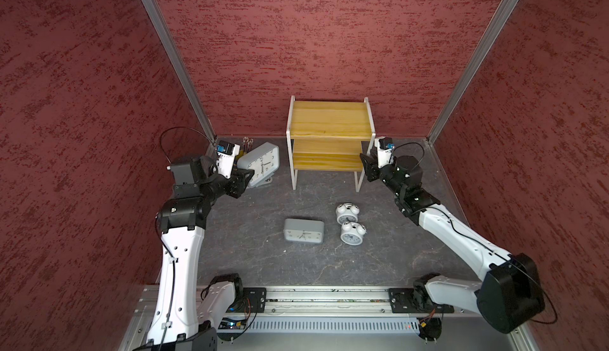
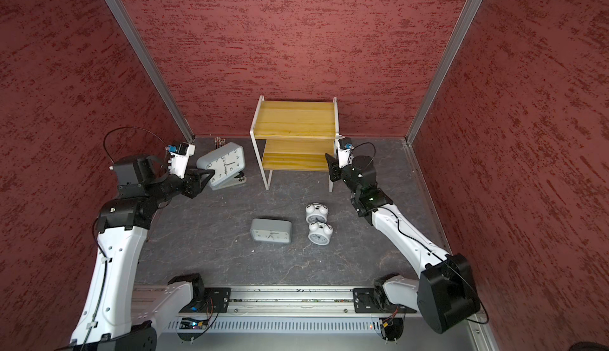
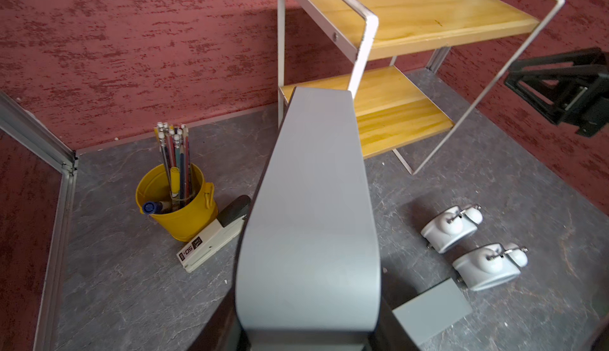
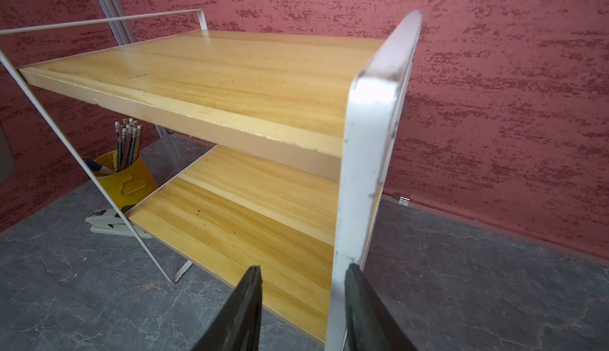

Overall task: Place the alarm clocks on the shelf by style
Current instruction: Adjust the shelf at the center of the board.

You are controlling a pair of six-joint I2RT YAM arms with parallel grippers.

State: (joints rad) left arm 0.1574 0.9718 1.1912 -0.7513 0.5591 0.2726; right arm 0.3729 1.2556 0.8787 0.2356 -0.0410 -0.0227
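The shelf's leg (image 4: 356, 185) is off-centre in my open right gripper. I should centre and grip the leg (image 4: 342, 252) to hold the shelf steady before I slide the clock in.
My left gripper (image 1: 245, 176) is shut on a grey rounded-rectangular alarm clock (image 1: 262, 163), held tilted above the table at the left of the shelf (image 1: 329, 118). That clock's grey side (image 3: 313, 217) fills the middle of the left wrist view, with the fingers partly showing on either side. A second grey clock (image 1: 304, 231) stands upright mid-table. Two white twin-bell clocks (image 1: 346, 213) (image 1: 352, 233) lie just right of it. Both shelf boards (image 4: 214, 69) are bare. My right gripper (image 4: 304, 268) is open and straddles the shelf's front right leg (image 4: 346, 234), with one finger (image 4: 357, 286) against it.
A yellow pen cup (image 3: 178, 207) with pencils stands in the back left corner, a white stapler (image 3: 211, 244) beside it, both under the held clock. Red walls close in the back and sides. The arm bases sit on a metal rail (image 1: 313, 295) at the front.
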